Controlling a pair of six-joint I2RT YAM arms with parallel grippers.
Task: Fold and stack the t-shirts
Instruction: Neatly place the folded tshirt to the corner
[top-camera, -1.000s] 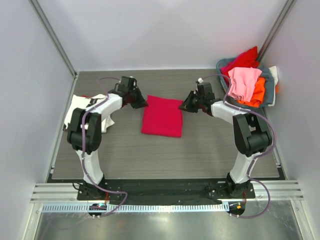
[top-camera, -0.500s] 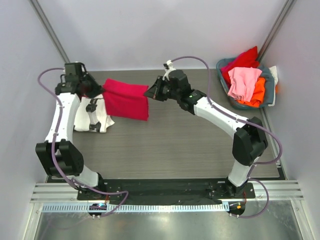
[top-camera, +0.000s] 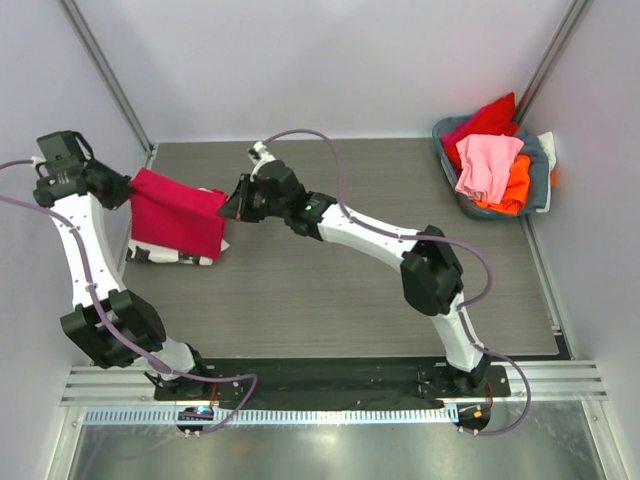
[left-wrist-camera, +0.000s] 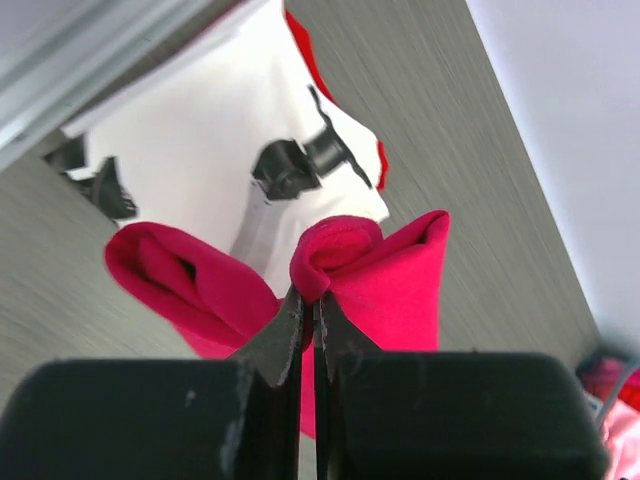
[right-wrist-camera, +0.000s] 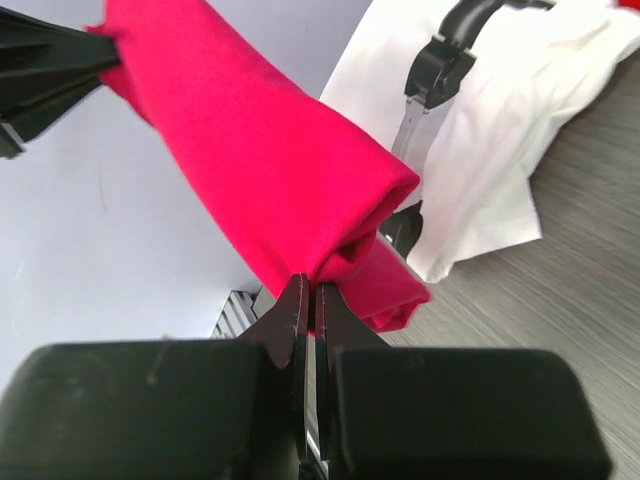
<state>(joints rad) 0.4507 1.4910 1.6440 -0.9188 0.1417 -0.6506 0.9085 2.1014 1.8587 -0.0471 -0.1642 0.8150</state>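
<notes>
The crimson-magenta t-shirt (top-camera: 178, 213) is hanging spread out over the folded white t-shirt (top-camera: 165, 254). My right gripper should continue to bring the hanging t-shirt's corner down until the cloth lies flat, and then let go.
A folded crimson-magenta t-shirt (top-camera: 178, 214) hangs in the air between my two grippers at the table's left, over a folded white t-shirt with black markings and a red one under it. My left gripper (top-camera: 128, 187) is shut on its left corner. My right gripper (top-camera: 228, 208) is shut on its right corner. The left wrist view shows the crimson cloth (left-wrist-camera: 385, 275) pinched above the white tee (left-wrist-camera: 230, 150). The right wrist view shows the crimson tee (right-wrist-camera: 260, 170) and the white tee (right-wrist-camera: 480, 150) below it.
A grey-blue basket (top-camera: 541, 175) at the back right holds red, pink (top-camera: 487, 165) and orange (top-camera: 515, 185) tees. A metal rail runs along the table's left edge, close to the left gripper. The right arm reaches across the table's back.
Both grippers lifted the folded crimson tee off the table's middle and carried it left. It now hangs over the white tee at the left edge.
</notes>
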